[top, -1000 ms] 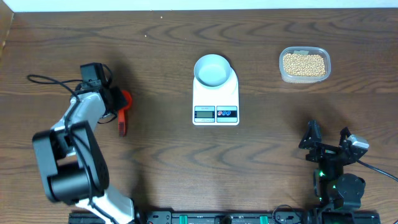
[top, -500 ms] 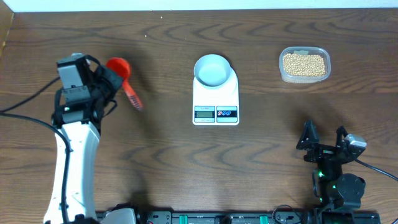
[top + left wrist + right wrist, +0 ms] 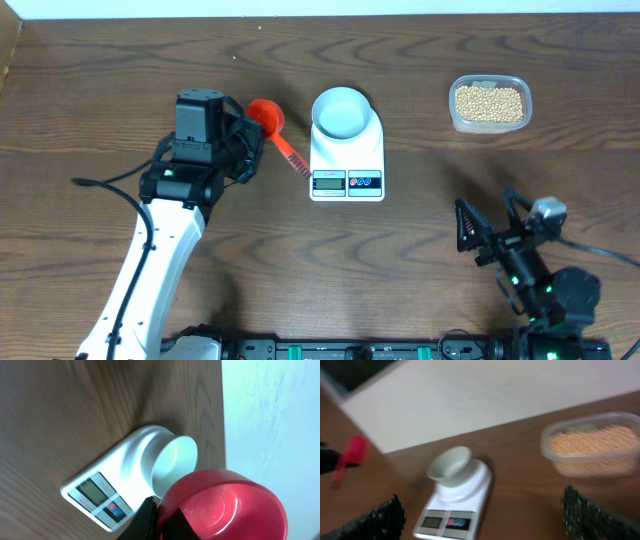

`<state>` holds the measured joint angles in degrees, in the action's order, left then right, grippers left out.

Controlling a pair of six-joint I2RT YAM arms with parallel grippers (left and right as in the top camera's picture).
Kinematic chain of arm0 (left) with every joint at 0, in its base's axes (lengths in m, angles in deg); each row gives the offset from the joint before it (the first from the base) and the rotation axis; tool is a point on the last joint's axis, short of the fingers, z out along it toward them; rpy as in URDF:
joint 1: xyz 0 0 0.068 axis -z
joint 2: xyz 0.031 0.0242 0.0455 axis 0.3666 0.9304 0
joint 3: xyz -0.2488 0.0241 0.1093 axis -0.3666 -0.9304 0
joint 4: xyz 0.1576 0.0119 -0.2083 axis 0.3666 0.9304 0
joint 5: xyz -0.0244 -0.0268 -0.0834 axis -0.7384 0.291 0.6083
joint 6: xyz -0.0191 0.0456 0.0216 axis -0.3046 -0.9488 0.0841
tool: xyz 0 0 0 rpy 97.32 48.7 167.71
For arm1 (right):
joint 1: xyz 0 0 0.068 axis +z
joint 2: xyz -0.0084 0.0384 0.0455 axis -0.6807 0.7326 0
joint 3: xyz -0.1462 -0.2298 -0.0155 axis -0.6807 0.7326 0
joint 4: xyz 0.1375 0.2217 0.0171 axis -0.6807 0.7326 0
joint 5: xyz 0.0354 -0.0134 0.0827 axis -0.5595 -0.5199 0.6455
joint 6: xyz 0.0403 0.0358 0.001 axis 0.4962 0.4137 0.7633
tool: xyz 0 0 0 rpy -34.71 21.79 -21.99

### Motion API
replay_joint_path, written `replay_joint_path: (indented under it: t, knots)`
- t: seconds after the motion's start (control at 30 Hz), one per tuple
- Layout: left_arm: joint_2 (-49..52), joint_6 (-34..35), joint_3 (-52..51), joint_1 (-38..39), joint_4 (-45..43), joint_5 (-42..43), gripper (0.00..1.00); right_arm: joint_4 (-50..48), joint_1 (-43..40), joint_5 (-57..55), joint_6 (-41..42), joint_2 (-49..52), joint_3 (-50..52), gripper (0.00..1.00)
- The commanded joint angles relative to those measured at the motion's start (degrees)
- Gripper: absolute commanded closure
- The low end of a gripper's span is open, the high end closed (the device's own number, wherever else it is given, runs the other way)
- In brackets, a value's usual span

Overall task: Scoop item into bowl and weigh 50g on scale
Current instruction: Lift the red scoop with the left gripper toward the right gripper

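My left gripper leaves the red scoop's handle (image 3: 291, 156) sticking out free, so my right gripper should now go to the handle's end (image 3: 304, 171) until my fingers are around it.
The white scale (image 3: 347, 160) stands mid-table with the empty pale bowl (image 3: 341, 111) on its platform. Both also show in the left wrist view, scale (image 3: 95, 495) and bowl (image 3: 175, 462), and in the right wrist view, scale (image 3: 452, 510) and bowl (image 3: 449, 464). The tan beans (image 3: 489, 102) lie in a clear tub at the back right, also seen in the right wrist view (image 3: 592, 445). My left gripper (image 3: 252, 140) is shut on the cup rim of a red scoop (image 3: 268, 117), held just left of the bowl; the scoop cup (image 3: 225, 507) looks empty. My right gripper (image 3: 490, 225) is open and empty at the front right.
The clear plastic tub (image 3: 455, 118) holding the beans stands near the table's back edge. A pale wall (image 3: 495, 390) rises behind the table. Black cables trail from both arms at the left and front right.
My left arm has swung right with the red scoop, from the far left to beside the bowl. My right gripper has lifted and turned toward the scale.
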<state>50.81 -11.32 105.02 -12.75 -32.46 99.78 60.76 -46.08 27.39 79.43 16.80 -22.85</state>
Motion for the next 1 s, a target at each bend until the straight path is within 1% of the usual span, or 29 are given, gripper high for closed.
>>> replay_joint_path:
  t: [0.0, 0.1, 0.17, 0.23, 0.4, 0.5, 0.6, 0.7, 0.9, 0.97]
  knots:
    - [-0.3, 13.1, 0.5, 2.2, 0.1, -0.5, 0.93, -0.1, 0.2, 11.1, 0.5, 10.2, -8.7, 0.01]
    - [-0.3, 18.4, 0.5, 3.5, 0.0, -0.5, 0.92, -0.1, 0.2, 19.1, 0.5, 20.4, -15.0, 0.01]
    - [-0.2, 21.0, 0.5, 4.0, -0.1, -2.1, 0.93, -0.1, 0.4, 23.5, 0.5, 26.8, -19.1, 0.01]
    - [0.0, 23.2, 0.5, 4.4, -0.2, -3.5, 0.93, -0.1, 1.3, 24.5, 0.5, 32.7, -22.8, 0.01]
    - [0.3, 27.8, 0.5, 5.4, -0.2, -3.0, 0.93, -0.3, 6.2, 24.3, 0.5, 45.7, -30.5, 0.01]
    - [0.3, 28.0, 0.5, 6.8, -0.3, -3.0, 0.93, -0.2, 10.3, 24.3, 0.5, 51.3, -33.9, 0.01]
    - [0.4, 28.0, 0.5, 8.6, -0.3, -3.0, 0.93, -1.0, 13.8, 24.5, 0.6, 54.8, -35.8, 0.01]
    - [0.4, 28.8, 0.5, 10.0, 0.3, -3.0, 0.93, -2.8, 15.6, 24.5, 2.7, 55.6, -35.9, 0.01]
    - [1.0, 29.1, 0.1, 13.9, 1.9, -3.0, 0.93, -3.0, 16.0, 24.6, 3.6, 55.6, -35.9, 0.01]
    - [1.9, 31.0, 0.1, 15.4, 2.9, -3.0, 0.93, -3.0, 16.0, 26.0, 4.0, 55.6, -35.9, 0.01]
